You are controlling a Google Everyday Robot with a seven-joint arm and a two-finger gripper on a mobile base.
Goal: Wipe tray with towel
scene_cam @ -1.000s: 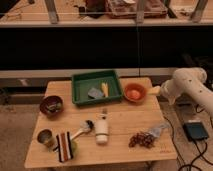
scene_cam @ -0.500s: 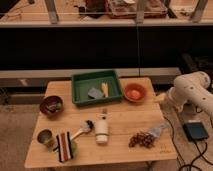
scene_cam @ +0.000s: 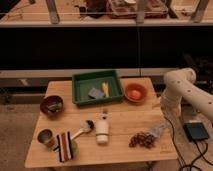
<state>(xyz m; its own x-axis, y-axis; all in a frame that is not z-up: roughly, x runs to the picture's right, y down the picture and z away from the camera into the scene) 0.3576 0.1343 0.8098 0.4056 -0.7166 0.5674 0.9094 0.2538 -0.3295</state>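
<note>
The pale towel (scene_cam: pixel 158 130) is touching the grape bunch only at the bunch's edge (scene_cam: pixel 150 138), so I expect the towel to come loose and leave the grape bunch behind when I lift the towel.
The green tray (scene_cam: pixel 80 93) stands at the back middle of the wooden table, with a grey-blue pad (scene_cam: pixel 95 93) and a small yellow item (scene_cam: pixel 105 89) lying in it. The pale towel (scene_cam: pixel 159 128) lies crumpled near the table's front right corner, touching the grape bunch (scene_cam: pixel 142 140). My white arm comes in from the right. Its gripper (scene_cam: pixel 161 105) hangs at the table's right edge, right of the orange bowl and above the towel. It is open and holds nothing. It is well clear of the tray.
An orange bowl (scene_cam: pixel 135 93) sits right of the tray and a dark bowl (scene_cam: pixel 52 105) at the left. Along the front lie a cup (scene_cam: pixel 45 137), a striped cloth (scene_cam: pixel 64 146), a brush (scene_cam: pixel 84 129) and a white bottle (scene_cam: pixel 102 131). A black box (scene_cam: pixel 196 132) with cables lies on the floor at the right.
The arm has folded and swung in, carrying the gripper lower and a little rightward along the table's right edge. Nothing on the table has moved.
</note>
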